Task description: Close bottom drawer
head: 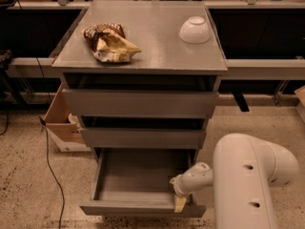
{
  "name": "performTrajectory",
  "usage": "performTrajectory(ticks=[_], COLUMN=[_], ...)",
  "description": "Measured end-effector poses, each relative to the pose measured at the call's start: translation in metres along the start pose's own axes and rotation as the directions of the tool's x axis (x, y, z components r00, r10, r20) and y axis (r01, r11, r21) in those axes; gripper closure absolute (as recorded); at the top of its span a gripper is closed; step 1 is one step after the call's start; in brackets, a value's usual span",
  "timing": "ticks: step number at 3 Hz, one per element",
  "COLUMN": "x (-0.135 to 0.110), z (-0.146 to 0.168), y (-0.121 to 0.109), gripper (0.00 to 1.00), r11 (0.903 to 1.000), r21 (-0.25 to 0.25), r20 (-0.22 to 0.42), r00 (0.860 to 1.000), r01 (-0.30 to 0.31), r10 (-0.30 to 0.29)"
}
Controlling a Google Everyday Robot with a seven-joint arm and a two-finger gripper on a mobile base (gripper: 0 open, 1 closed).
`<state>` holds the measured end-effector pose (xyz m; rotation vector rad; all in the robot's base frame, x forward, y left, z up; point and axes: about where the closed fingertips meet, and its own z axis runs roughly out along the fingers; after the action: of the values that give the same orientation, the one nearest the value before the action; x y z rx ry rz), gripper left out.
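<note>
The robot's gripper hangs over the bottom drawer's box (pixel 164 187) with its fingers at the front panel (pixel 164 212), so it should next move toward the cabinet and take the drawer inward with it.
The bottom drawer (pixel 138 182) of the grey cabinet is pulled far out, showing its shallow empty grey box. Its slim plain front (pixel 143 209) runs along the lower edge of the view. My gripper (pixel 180 202) hangs from the white arm (pixel 248 175) at the drawer's front right corner, just in front of the front panel, its yellowish fingertip pointing down. The middle drawer front (pixel 143 138) and the taller top drawer front (pixel 140 104) sit above, both slightly out.
On the cabinet top (pixel 157 42) lie a crumpled snack bag (pixel 109 43) and an upturned white bowl (pixel 194 30). A cardboard box (pixel 64 123) stands on the floor left of the cabinet, with a black cable (pixel 50 166) beside it. Dark shelving runs behind.
</note>
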<state>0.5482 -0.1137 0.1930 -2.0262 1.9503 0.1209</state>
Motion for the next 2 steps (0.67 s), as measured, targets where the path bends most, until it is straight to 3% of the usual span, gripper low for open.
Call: performTrajectory(ticks=[1, 2], x=[-0.002, -0.017], z=[-0.001, -0.009], y=[-0.002, -0.026], gripper=[0.63, 0.65], r11=[1.0000, 0.9982], r21=[0.004, 0.038], r20=[0.002, 0.012], r00=[1.000, 0.999], r01=[0.006, 0.046], r10=[-0.006, -0.047])
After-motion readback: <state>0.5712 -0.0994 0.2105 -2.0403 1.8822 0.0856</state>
